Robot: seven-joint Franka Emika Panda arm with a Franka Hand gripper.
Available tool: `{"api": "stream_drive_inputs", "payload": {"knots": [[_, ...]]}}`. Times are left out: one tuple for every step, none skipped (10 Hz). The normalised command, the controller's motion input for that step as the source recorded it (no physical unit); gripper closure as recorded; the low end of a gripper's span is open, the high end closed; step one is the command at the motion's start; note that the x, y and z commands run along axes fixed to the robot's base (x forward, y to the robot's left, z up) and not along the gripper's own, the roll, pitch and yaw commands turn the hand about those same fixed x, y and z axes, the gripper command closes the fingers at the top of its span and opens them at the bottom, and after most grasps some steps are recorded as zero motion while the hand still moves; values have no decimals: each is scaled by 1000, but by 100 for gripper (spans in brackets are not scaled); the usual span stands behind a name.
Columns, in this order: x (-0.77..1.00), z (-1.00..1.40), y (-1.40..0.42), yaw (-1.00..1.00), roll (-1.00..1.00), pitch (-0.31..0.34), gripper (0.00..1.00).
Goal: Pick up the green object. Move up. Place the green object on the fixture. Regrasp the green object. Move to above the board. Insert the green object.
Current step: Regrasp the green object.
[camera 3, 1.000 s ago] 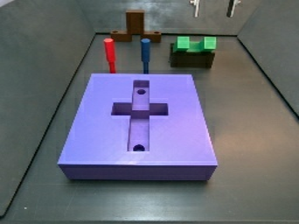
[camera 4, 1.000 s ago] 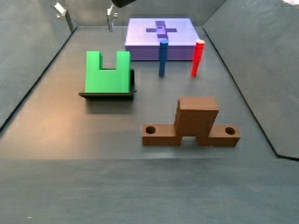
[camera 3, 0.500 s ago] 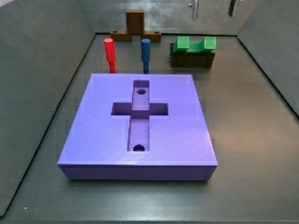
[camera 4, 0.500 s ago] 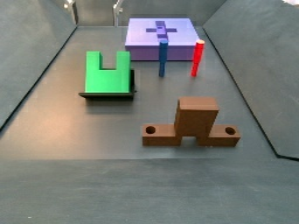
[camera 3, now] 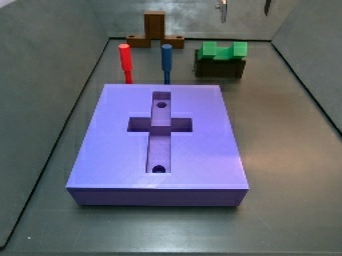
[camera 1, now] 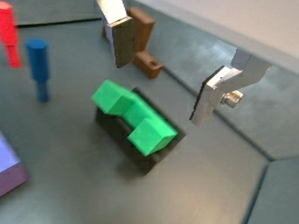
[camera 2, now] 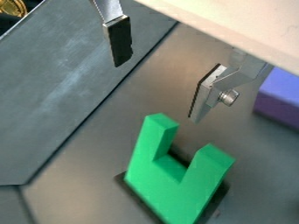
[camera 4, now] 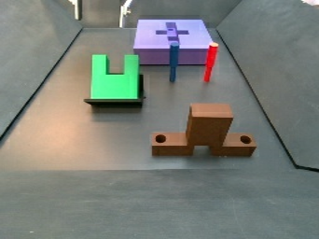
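The crosswise slot in the purple board (camera 3: 160, 125) is as wide as the green object (camera 3: 225, 53), so the green object will go down into it with its pegs up when I push down.
The green object (camera 3: 222, 50) lies on the dark fixture (camera 3: 221, 69) at the back right of the floor, its two prongs (camera 4: 115, 75) pointing towards the board (camera 4: 155, 39). My gripper (camera 3: 245, 6) hangs open and empty well above it, only its fingertips (camera 4: 76, 9) showing at the upper edge of both side views. In both wrist views the silver fingers (camera 1: 121, 39) stand wide apart over the green object (camera 1: 135, 118), with nothing between them (camera 2: 163, 68). The purple board (camera 3: 201, 110) with its cross recess fills the floor's middle.
A red peg (camera 3: 126, 62) and a blue peg (camera 3: 166, 60) stand upright behind the board. A brown wooden stand (camera 3: 156, 28) sits at the back wall, close to the fixture (camera 1: 140, 150). Grey walls enclose the floor.
My gripper has risen, and its fingers have slid almost out of the top of the side views. The green object stays on the fixture.
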Motion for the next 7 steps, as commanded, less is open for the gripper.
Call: {"api": "stream_drive_inputs", "payload": {"knots": [[406,0,-6,-83,911,706,0],[374,0,0,-57,926,751,0],[169,109,0,-80,763,974,0],[277,109,0,0,663,1000,0],[429,20,-3,0,666,1000,0],[489,-446,0,106,300,657,0],[417,-391,100,260,-71,106,0]]}}
